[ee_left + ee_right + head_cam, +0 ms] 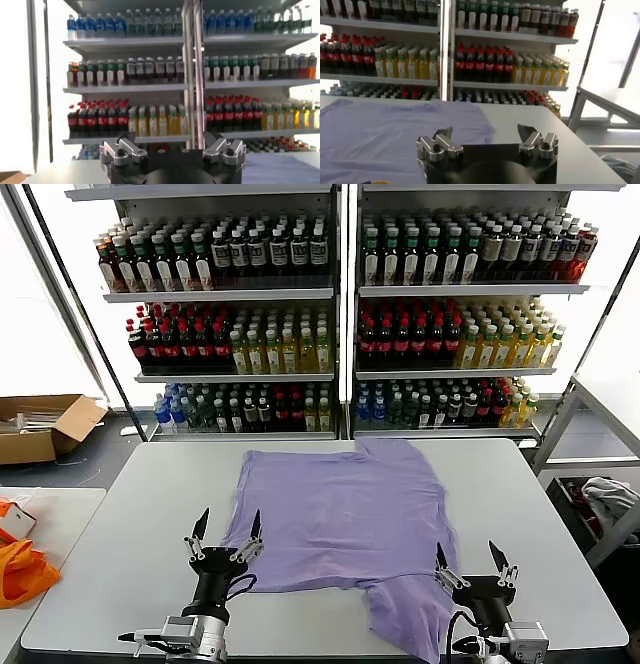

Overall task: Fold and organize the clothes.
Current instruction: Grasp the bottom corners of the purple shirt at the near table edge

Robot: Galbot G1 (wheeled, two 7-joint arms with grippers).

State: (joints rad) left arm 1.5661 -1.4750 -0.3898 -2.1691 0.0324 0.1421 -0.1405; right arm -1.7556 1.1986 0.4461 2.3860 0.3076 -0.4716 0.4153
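Note:
My gripper is going to carry the lavender T-shirt's sleeve away. The sleeve hangs limp past the T-shirt's near edge, so it will fold over onto the T-shirt.
The clothes are one lavender T-shirt lying spread flat on the grey table, with one sleeve trailing toward the near right edge. It also shows in the right wrist view and as a purple strip in the left wrist view. My left gripper stands open at the shirt's near left corner, fingertips pointing up, nothing between them. At the near right, my right gripper is open too, beside the trailing sleeve and holding nothing.
Shelves of bottles stand behind the table. A cardboard box lies on the floor at far left. Orange fabric rests on a side table at left. A grey-white cloth heap sits under a metal rack at right.

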